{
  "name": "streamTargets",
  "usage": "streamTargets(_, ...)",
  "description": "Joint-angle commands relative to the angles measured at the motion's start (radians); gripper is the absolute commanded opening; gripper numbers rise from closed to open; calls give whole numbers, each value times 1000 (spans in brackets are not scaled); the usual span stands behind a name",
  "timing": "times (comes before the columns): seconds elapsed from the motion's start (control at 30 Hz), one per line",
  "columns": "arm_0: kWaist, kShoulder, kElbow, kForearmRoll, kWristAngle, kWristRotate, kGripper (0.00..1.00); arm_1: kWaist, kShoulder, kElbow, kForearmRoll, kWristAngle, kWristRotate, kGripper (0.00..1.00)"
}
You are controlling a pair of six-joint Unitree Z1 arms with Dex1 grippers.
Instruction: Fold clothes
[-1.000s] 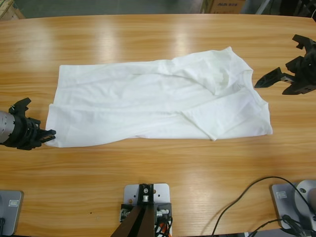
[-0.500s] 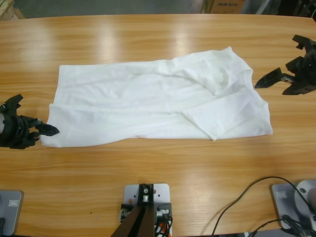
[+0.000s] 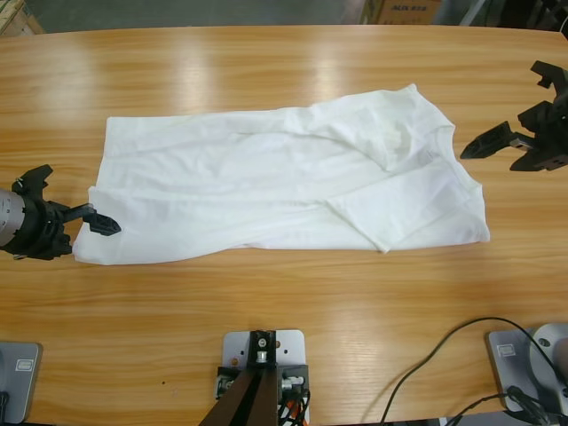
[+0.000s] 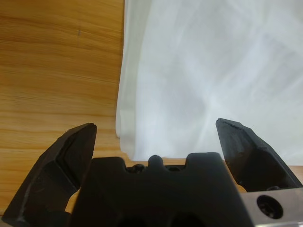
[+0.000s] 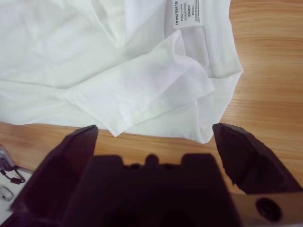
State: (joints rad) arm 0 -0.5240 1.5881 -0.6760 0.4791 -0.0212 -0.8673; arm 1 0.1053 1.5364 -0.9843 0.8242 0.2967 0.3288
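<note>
The T-shirt's flap lies flat across the T-shirt's near edge, so I expect the layers of the white T-shirt to slide together, still folded, when I pull it toward me.
The clothes are one white T-shirt, lying flat and folded lengthwise across the middle of the table, collar end to the right. My left gripper is open at the shirt's left end, with one jaw lying over the hem. In the left wrist view the shirt's corner lies between the open jaws of the left gripper. My right gripper is open just off the collar end, clear of the fabric. The right wrist view looks past the right gripper at the layered shirt and its neck label.
Bare wooden table runs along the near side and the far side of the shirt. A black cable loops at the near right. Boxes stand beyond the table's far edge.
My left gripper has opened, and one of its jaws now lies over the shirt's left edge. The shirt's lower left corner has shifted a little to the left. The right gripper has barely moved.
</note>
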Motion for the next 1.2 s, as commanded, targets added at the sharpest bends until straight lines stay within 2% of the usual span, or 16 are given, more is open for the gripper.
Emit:
streamTargets(0.03, -36, 85, -11, 6, 4, 11, 981, 16, -26, 30, 4, 18, -14, 991)
streamTargets(0.17, -50, 112, -19, 3, 3, 21, 906, 17, -32, 33, 4, 19, -14, 991)
streamTargets(0.3, -50, 131, -26, 1, 3, 25, 882, 19, -36, 35, 4, 20, -14, 991)
streamTargets(0.43, -50, 147, -34, 1, 5, 30, 733, 23, -39, 38, 3, 23, -15, 991)
streamTargets(0.53, -50, 151, -36, 1, 7, 30, 711, 24, -39, 38, 3, 24, -17, 991)
streamTargets(0.63, -50, 151, -35, 1, 7, 30, 473, 24, -41, 39, 2, 24, -17, 991)
streamTargets(0.77, -50, 133, -26, 3, 7, 30, 27, 24, -42, 40, 0, 23, -19, 991)
streamTargets(0.8, -50, 127, -24, 3, 6, 30, 0, 24, -42, 41, -2, 22, -19, 989)
streamTargets(1.1, -50, 79, -2, 4, 4, 30, 0, 24, -45, 44, -8, 21, -19, 985)
streamTargets(1.13, -51, 73, 0, 5, 5, 30, 0, 24, -45, 44, -8, 21, -18, 973)
streamTargets(1.2, -51, 64, 3, 6, 4, 30, 0, 24, -42, 43, -9, 21, -13, 870)
